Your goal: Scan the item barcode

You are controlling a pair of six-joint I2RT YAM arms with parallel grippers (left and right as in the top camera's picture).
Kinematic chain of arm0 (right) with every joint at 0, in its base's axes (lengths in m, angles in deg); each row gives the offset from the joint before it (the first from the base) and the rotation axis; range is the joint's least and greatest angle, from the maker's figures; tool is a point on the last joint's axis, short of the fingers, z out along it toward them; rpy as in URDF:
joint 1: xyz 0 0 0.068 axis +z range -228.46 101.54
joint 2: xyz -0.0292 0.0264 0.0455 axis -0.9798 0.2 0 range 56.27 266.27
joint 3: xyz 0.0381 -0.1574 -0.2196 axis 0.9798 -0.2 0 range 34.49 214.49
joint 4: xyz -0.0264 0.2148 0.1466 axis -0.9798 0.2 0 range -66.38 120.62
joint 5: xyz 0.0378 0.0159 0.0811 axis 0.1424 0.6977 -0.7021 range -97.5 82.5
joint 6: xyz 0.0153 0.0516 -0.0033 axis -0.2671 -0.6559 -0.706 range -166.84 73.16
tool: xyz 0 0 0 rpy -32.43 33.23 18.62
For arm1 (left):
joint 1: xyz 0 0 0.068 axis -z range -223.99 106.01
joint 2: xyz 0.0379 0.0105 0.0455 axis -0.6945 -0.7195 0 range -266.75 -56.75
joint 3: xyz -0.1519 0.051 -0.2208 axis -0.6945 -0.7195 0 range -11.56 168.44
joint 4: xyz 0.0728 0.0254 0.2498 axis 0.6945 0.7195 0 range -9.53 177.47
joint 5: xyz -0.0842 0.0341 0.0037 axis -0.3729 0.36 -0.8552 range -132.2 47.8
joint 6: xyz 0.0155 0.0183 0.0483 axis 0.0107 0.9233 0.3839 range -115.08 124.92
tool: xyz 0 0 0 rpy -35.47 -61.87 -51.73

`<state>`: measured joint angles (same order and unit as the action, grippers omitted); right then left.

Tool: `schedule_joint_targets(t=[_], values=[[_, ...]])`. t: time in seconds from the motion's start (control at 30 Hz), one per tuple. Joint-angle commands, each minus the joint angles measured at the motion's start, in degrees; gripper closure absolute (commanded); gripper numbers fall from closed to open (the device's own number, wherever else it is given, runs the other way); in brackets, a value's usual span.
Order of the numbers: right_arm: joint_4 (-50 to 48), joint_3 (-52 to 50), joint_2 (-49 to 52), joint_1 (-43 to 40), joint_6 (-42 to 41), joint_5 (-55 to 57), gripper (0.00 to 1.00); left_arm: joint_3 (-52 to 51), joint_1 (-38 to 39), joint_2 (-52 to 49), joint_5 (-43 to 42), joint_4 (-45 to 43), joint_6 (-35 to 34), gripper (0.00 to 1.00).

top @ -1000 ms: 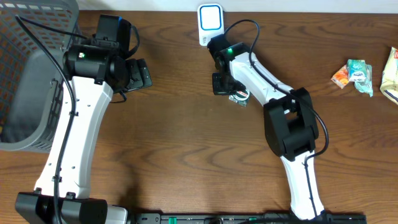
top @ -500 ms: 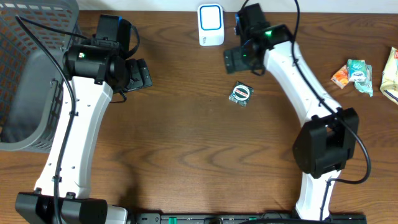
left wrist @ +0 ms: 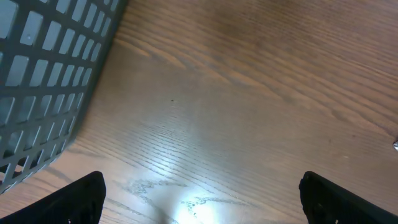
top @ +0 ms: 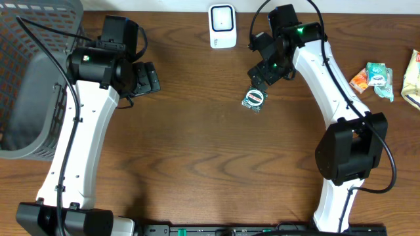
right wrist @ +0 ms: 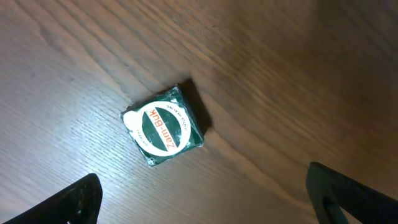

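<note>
The green packet (right wrist: 163, 128) lies at an angle to the open fingers of the robot's right gripper, so the right gripper should turn square to the packet's sides (right wrist: 191, 114) before it closes and lifts.
The item is a small dark green square packet (top: 253, 99) with a round white and red label, lying flat on the wooden table. In the right wrist view the packet (right wrist: 163, 126) sits label up, ahead of and left of centre between the fingers. No barcode shows on this face. My right gripper (top: 260, 74) (right wrist: 211, 199) hovers just above and behind it, open and holding nothing. The white scanner (top: 223, 26) stands at the table's back edge, left of the right arm. My left gripper (top: 146, 77) (left wrist: 202, 199) is open over bare wood at the left.
A grey plastic basket (top: 33, 78) (left wrist: 43, 81) fills the left edge, close to the left arm. Colourful snack packets (top: 375, 77) lie at the far right, with a pale bag (top: 413, 78) at the table's edge.
My right gripper opened and let go of the green packet, which now lies on the table. The right arm lifted off and swung to the right. The left arm stayed still.
</note>
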<state>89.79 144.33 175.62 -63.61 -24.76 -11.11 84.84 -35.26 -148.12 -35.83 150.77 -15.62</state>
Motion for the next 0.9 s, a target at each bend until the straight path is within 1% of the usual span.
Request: schedule_joint_targets(t=[0.0,0.2,0.37,0.63,0.77,0.87], values=[[-0.15,-0.50,0.09,0.02,7.89,-1.57,0.01,0.52,-0.15,0.39,0.74,0.17,0.57,0.02],[-1.44,-4.42,0.68,0.59,14.14,-6.10,0.01,0.52,-0.15,0.39,0.74,0.17,0.57,0.02],[-8.94,-12.07,0.70,0.68,17.46,-6.21,0.01,0.52,-0.15,0.39,0.74,0.17,0.57,0.02],[-20.61,-20.94,0.70,0.68,17.42,-6.27,0.01,0.52,-0.15,0.39,0.74,0.17,0.57,0.02],[-24.50,-25.18,0.72,0.90,17.42,-7.96,0.01,0.52,-0.15,0.39,0.74,0.17,0.57,0.02],[-24.85,-26.45,0.72,0.94,17.42,-7.93,0.01,0.52,-0.15,0.39,0.74,0.17,0.57,0.02]])
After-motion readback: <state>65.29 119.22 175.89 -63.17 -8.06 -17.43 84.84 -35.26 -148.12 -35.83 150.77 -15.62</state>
